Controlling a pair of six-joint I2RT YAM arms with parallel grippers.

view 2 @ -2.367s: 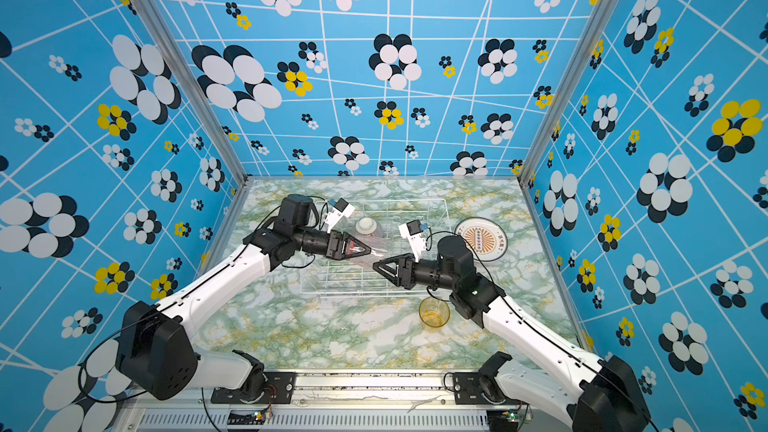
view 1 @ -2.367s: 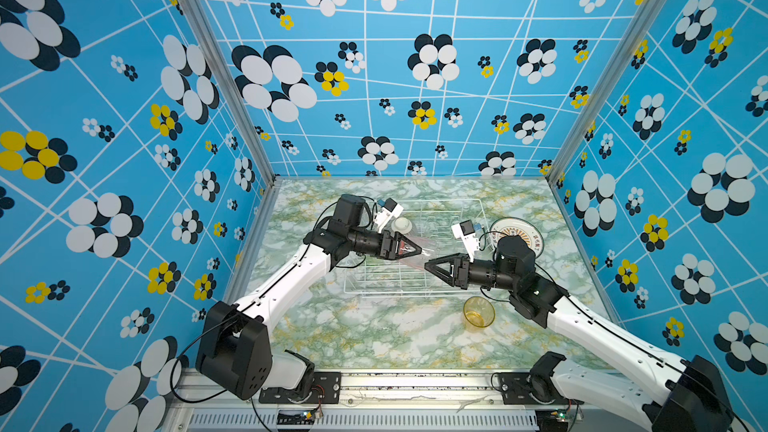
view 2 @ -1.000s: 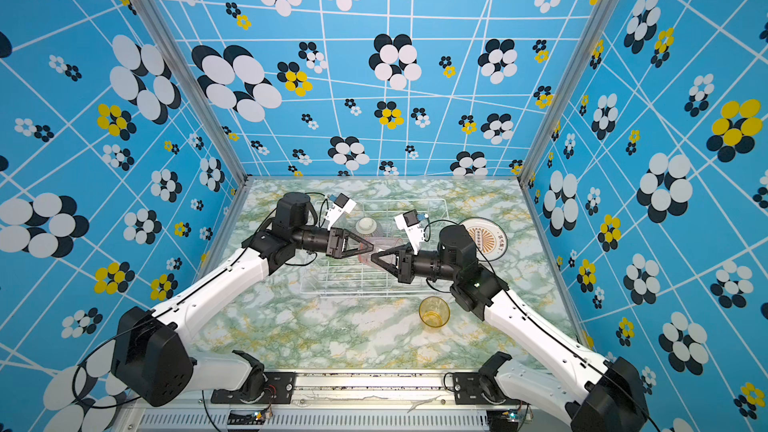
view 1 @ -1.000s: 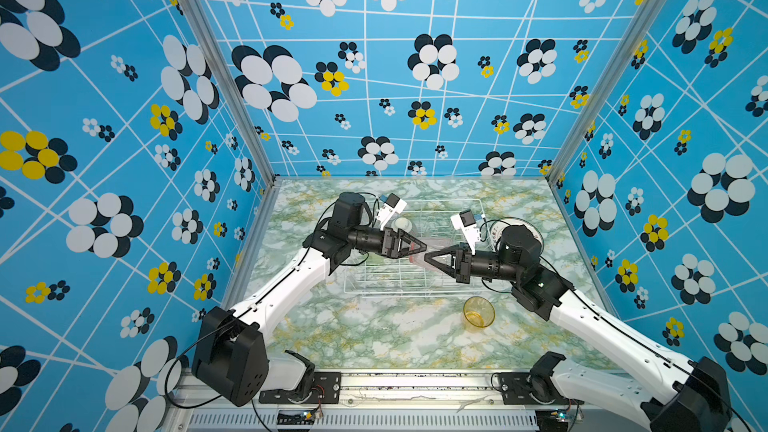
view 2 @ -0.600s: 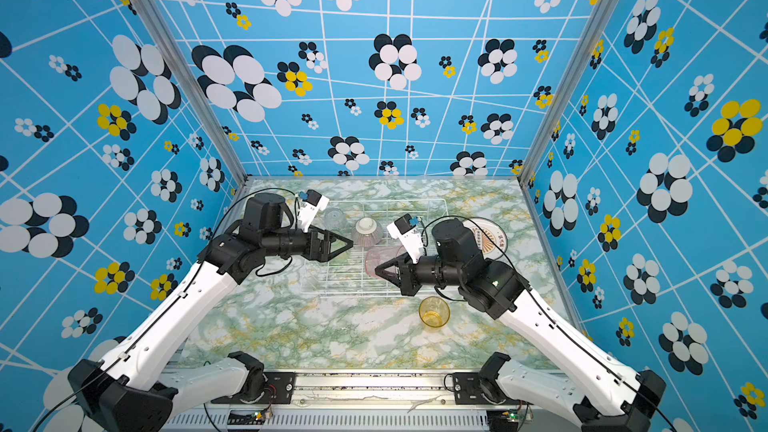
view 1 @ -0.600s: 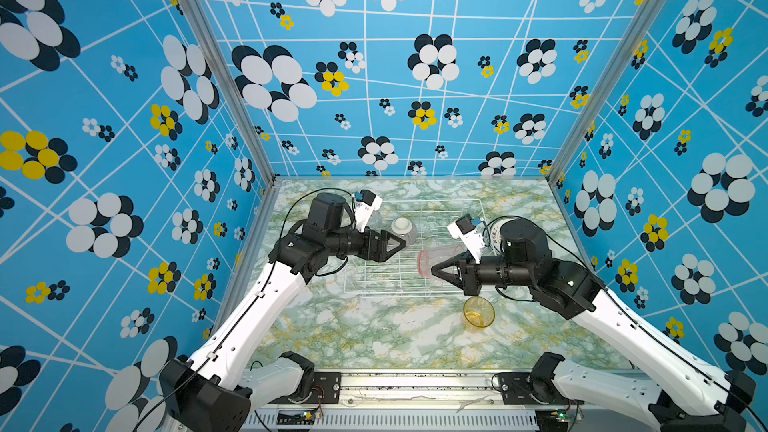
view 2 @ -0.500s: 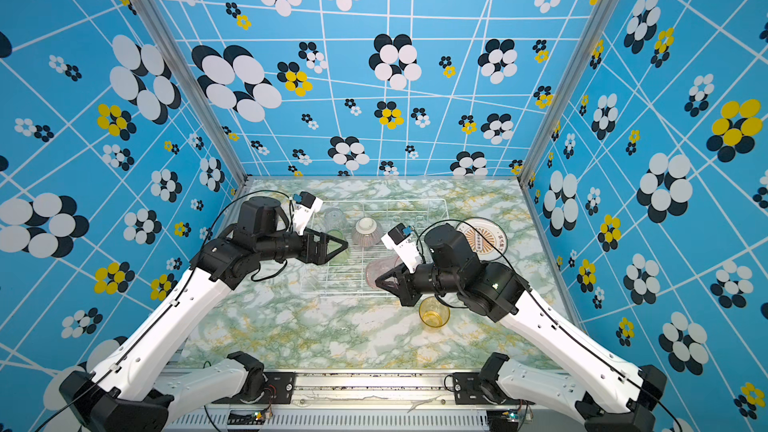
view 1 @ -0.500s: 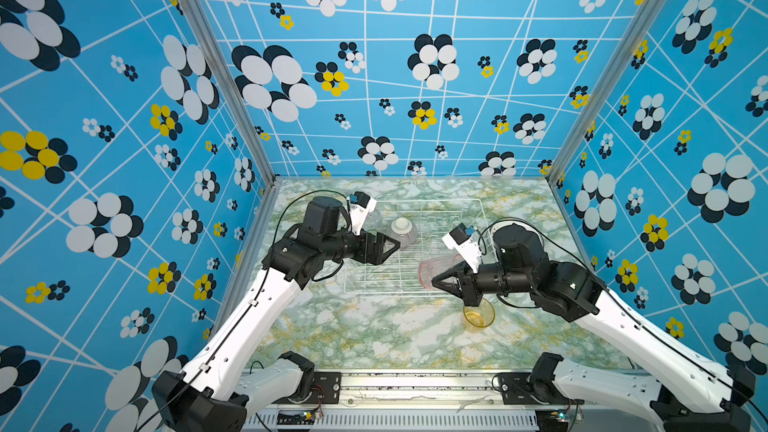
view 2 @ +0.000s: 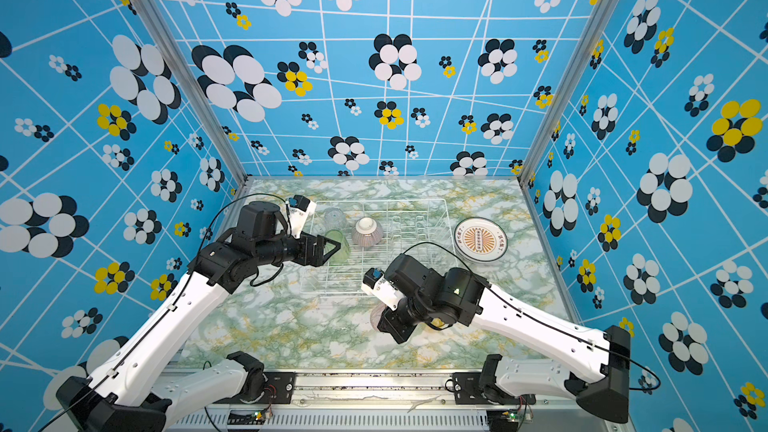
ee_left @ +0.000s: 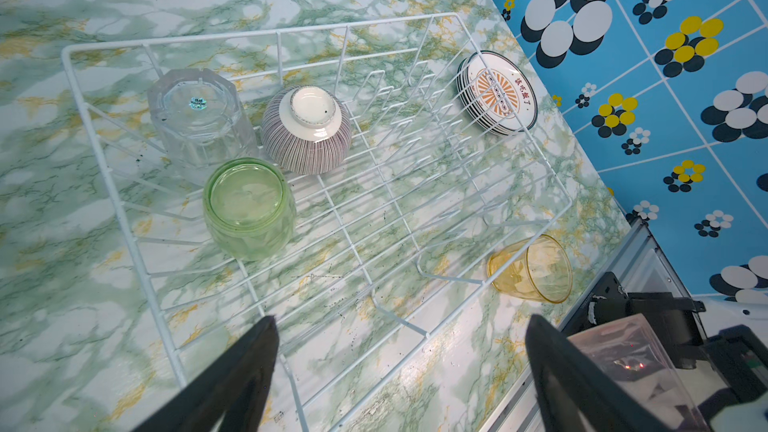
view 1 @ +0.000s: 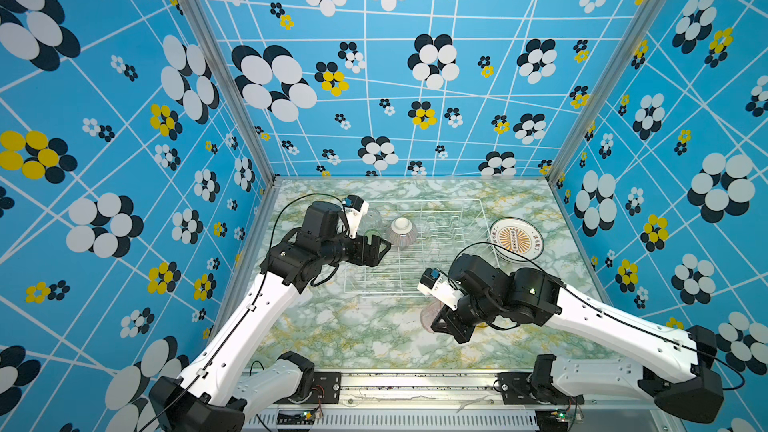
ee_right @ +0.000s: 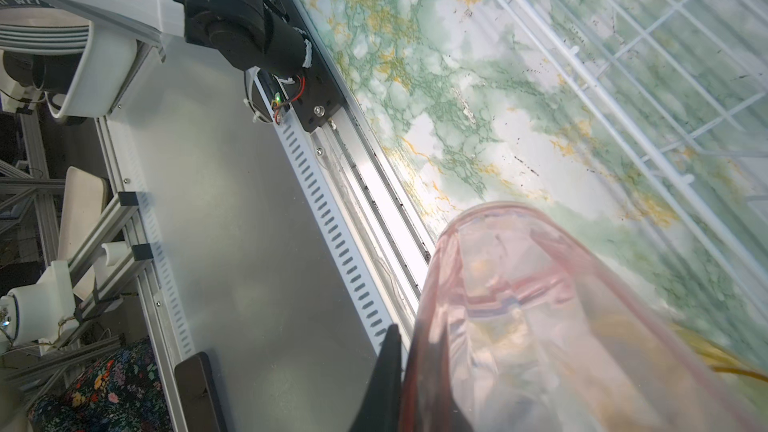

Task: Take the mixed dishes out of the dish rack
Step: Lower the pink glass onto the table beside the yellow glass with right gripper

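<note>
The pink tumbler's base is pointing down above open marble next to the amber tumbler. My right gripper keeps moving the pink tumbler down until its base stands flat.
The white wire dish rack holds an upturned clear tumbler, an upturned green tumbler and an upturned striped bowl. My left gripper hovers open over the rack's left part, beside the green tumbler, holding nothing. My right gripper is shut on the wall of a pink tumbler, tilted above the table in front of the rack.
A stack of sunburst plates sits on the marble table right of the rack. An amber tumbler stands upright near the rack's front right corner, under my right arm. Blue patterned walls enclose three sides.
Both grippers met over the rack; my right gripper then carried the pink tumbler out toward the table's front, while my left gripper drew back to the left, open.
</note>
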